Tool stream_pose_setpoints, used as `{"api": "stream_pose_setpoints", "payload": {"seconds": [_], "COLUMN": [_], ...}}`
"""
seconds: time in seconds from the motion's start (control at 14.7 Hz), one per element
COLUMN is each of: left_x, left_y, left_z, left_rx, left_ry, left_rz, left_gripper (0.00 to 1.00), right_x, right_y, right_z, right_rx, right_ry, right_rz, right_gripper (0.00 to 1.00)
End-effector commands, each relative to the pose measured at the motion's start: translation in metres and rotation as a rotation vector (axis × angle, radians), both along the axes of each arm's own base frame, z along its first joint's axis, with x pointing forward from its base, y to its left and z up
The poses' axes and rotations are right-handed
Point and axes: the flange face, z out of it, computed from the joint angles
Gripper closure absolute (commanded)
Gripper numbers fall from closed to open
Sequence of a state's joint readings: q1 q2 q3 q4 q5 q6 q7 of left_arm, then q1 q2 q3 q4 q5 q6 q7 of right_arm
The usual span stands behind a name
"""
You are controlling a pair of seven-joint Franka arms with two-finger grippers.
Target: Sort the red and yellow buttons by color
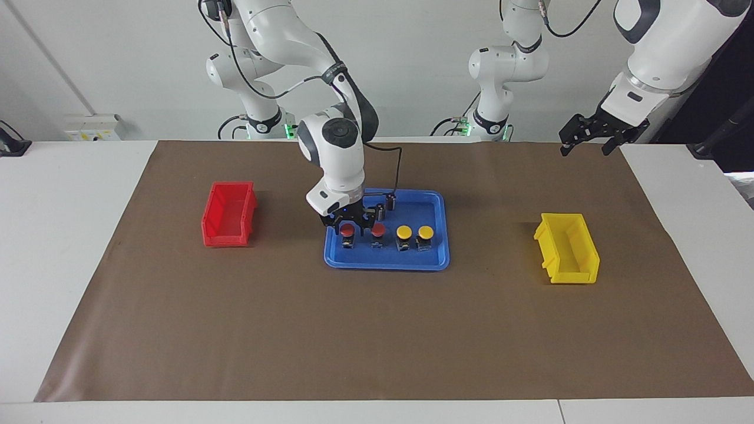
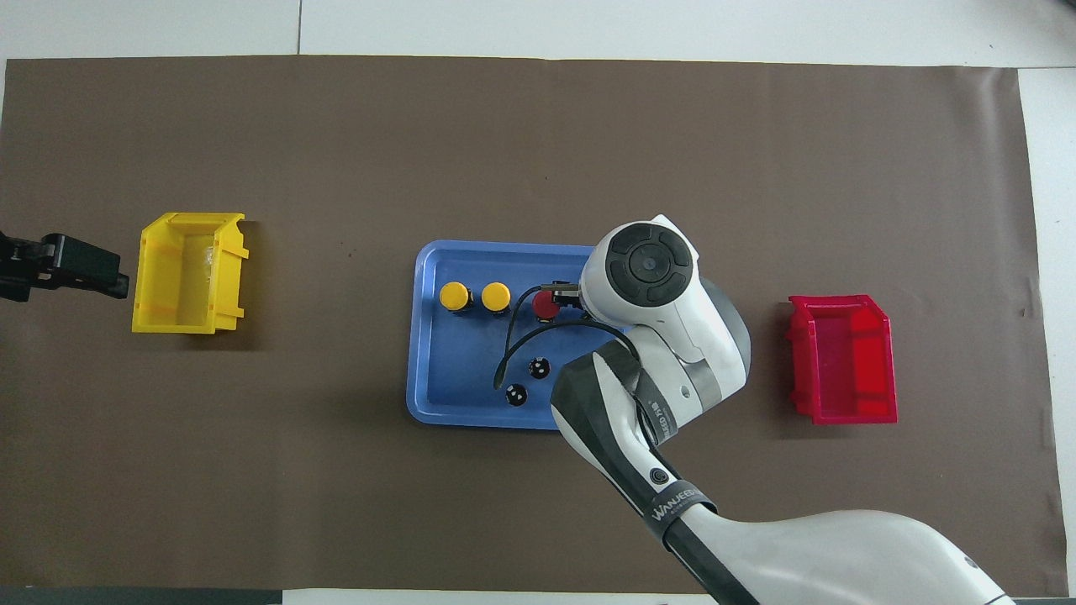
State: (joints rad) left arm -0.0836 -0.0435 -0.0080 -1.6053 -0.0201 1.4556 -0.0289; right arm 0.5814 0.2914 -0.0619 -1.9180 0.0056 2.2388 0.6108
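Observation:
The yellow button (image 2: pixel 456 296) will bring a black body along when I carry it, because a dark edge (image 2: pixel 466 308) shows under the yellow cap.
Two red buttons (image 1: pixel 348 229) (image 1: pixel 378 229) and two yellow buttons (image 1: pixel 403 232) (image 1: pixel 425 232) stand in a row on a blue tray (image 1: pixel 386 260). My right gripper (image 1: pixel 351 226) is low over the tray, open, its fingers on either side of the red button at the row's end toward the right arm. In the overhead view the right hand hides that button; the other red button (image 2: pixel 546 305) and the yellow buttons (image 2: pixel 454 295) (image 2: pixel 496 295) show. My left gripper (image 1: pixel 586 147) waits open in the air at the left arm's end.
A red bin (image 1: pixel 230 213) stands toward the right arm's end and a yellow bin (image 1: pixel 566 247) toward the left arm's end, both on brown paper. Two small dark cylinders (image 2: pixel 539 367) (image 2: pixel 515 395) stand in the tray, nearer the robots than the buttons.

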Motion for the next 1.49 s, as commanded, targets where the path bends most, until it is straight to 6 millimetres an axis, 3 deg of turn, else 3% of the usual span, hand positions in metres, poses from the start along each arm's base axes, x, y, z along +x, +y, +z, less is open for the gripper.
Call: {"api": "stream_pose_setpoints", "payload": {"seconds": [0.0,0.07,0.27,0.34,0.48,0.61,0.82,1.02,1.15,1.43], "left_x": [-0.006,-0.007,-0.005,-0.006,-0.011,-0.014,-0.018,-0.032,-0.038,-0.036], "left_y": [-0.001,-0.002,-0.013,-0.041,-0.113,-0.159,-0.223,-0.251,-0.272,-0.284], "left_z": [-0.001,0.0,-0.009,-0.025,-0.07,-0.109,-0.167,-0.216,-0.241,-0.254], "left_rx": [0.007,0.007,0.004,0.001,-0.018,-0.034,-0.031,-0.04,-0.048,-0.055], "left_ry": [-0.018,-0.022,-0.05,-0.093,-0.157,-0.178,-0.155,-0.161,-0.163,-0.169], "left_rz": [0.017,0.023,0.041,0.079,0.177,0.217,0.233,0.232,0.24,0.241], "left_gripper": [0.0,0.0,0.0,0.0,0.01,0.02,0.05,0.11,0.14,0.18], "right_x": [0.002,0.009,0.041,0.045,0.048,0.034,0.002,-0.03,-0.051,-0.077], "right_y": [-0.015,-0.025,-0.07,-0.093,-0.158,-0.217,-0.286,-0.332,-0.338,-0.34], "right_z": [0.006,0.02,0.083,0.104,0.137,0.152,0.146,0.12,0.099,0.066], "right_rx": [-0.03,-0.035,-0.029,-0.021,-0.016,-0.014,0.013,0.049,0.081,0.076], "right_ry": [0.035,0.046,0.055,0.046,0.048,0.096,0.121,0.137,0.108,0.061], "right_rz": [0.03,0.043,0.003,0.012,0.042,0.08,0.13,0.143,0.14,0.169], "right_gripper": [0.73,0.79,0.8,0.8,0.8,0.8,0.8,0.8,0.8,0.8]}}
